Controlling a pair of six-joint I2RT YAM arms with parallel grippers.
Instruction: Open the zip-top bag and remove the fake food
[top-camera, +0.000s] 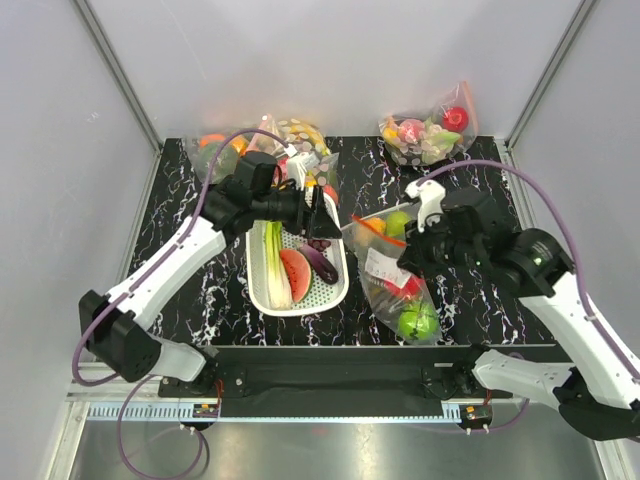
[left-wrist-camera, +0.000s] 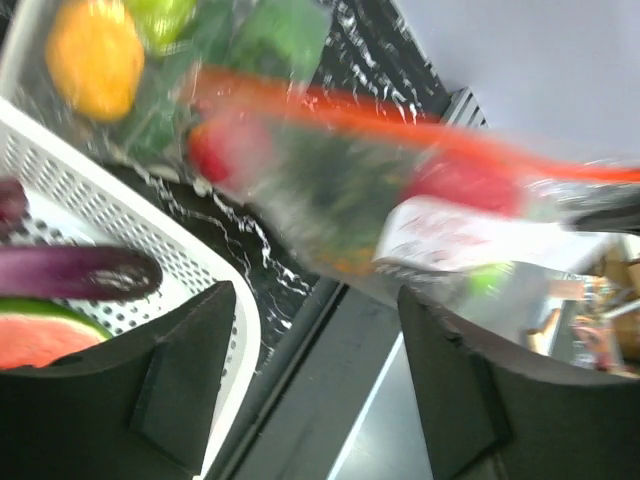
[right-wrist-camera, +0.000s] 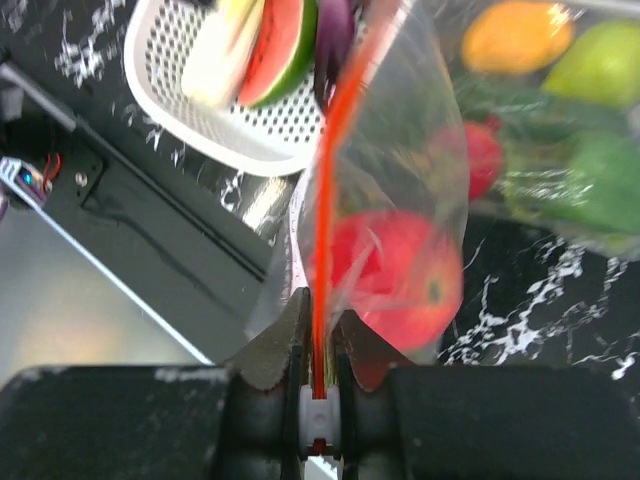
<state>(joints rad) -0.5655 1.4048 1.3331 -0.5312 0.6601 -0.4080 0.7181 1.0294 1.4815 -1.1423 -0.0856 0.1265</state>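
The bag's zip strip (top-camera: 364, 227) runs loose past my right gripper, so my left gripper needs to hold the zip strip first while my right gripper opens and grabs the slider.
The zip-top bag (top-camera: 392, 275) lies right of the basket, clear with an orange-red zip strip (left-wrist-camera: 420, 125) and a white label (left-wrist-camera: 450, 240). Fake food shows through it: a red round fruit (right-wrist-camera: 400, 280) and a green round fruit (top-camera: 416, 322). My right gripper (top-camera: 408, 255) is shut on the bag's zip strip (right-wrist-camera: 322, 230), and its fingertips (right-wrist-camera: 320, 320) pinch the strip by the white slider. My left gripper (top-camera: 320, 215) is open and empty over the basket's right side. Its fingers (left-wrist-camera: 190, 370) stand wide apart, short of the bag.
A white perforated basket (top-camera: 262, 295) holds a leek, a watermelon slice (top-camera: 296, 272) and an eggplant (left-wrist-camera: 80, 272). Three other bags of toy food stand along the back: left (top-camera: 215, 150), centre (top-camera: 300, 140) and right (top-camera: 430, 130). The table's front rail (top-camera: 340, 355) runs below.
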